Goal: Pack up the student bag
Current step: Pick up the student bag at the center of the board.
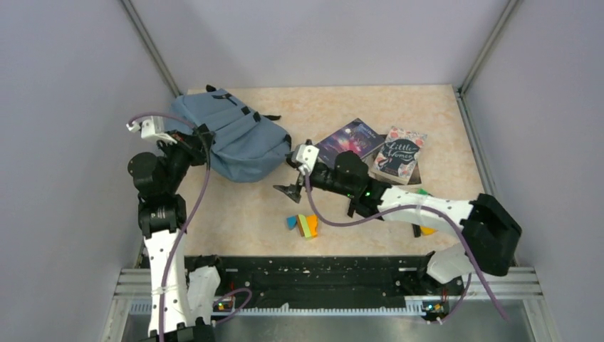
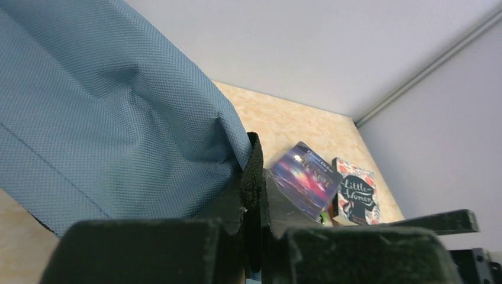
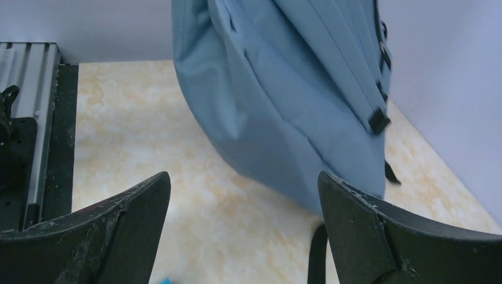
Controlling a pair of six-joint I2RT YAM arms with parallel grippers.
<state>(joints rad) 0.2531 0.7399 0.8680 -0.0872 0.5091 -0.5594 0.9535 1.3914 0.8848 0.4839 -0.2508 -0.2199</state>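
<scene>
The student bag is lying askew with its black straps on top (image 1: pixel 246 110), so the robot's right gripper should take hold of the bag's near end (image 1: pixel 263 168) and turn the bag's front around toward the robot.
The slate-blue student bag (image 1: pixel 238 139) lies at the back left of the table, its black straps on top. My left gripper (image 1: pixel 202 140) is at the bag's left edge. In the left wrist view that gripper (image 2: pixel 254 198) is shut on a black strip of webbing (image 2: pixel 253 160) at the edge of the bag's fabric (image 2: pixel 106 118). My right gripper (image 1: pixel 290 175) stands open just right of the bag's near corner. In the right wrist view its fingers (image 3: pixel 118 228) are spread wide over bare table, with the bag (image 3: pixel 284 100) ahead and a black strap (image 3: pixel 317 254) beside the right finger.
A purple book (image 1: pixel 350 140) and a "Little Women" book (image 1: pixel 399 154) lie at the back right, behind the right arm. A stack of coloured pads (image 1: pixel 305 225) sits near the front centre. An orange item (image 1: pixel 427 229) peeks out under the right arm. Grey walls enclose the table.
</scene>
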